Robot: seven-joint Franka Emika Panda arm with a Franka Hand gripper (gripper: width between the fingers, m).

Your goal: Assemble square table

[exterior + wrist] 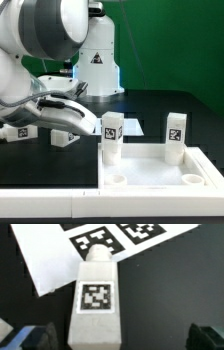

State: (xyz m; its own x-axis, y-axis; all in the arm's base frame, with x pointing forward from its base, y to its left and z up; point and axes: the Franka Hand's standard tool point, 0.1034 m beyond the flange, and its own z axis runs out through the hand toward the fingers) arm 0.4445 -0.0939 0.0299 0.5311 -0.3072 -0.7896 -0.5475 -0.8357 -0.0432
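Note:
An open round socket shows at the table top's front corner, so when I lower the lying leg upright, its narrow tip should fit down into it.
The white square table top lies at the front on the exterior view's right. Two white tagged legs stand upright at its two back corners. A third leg lies flat on the black table and also shows in the exterior view. My gripper is open just above this leg. Its dark fingers stand on either side of the leg's thick end, and the leg is nearer one of them. In the exterior view the gripper hangs low over that leg.
The marker board lies just beyond the lying leg's narrow tip. A white tagged thing at the exterior view's left is partly hidden by the arm. The white robot base stands at the back.

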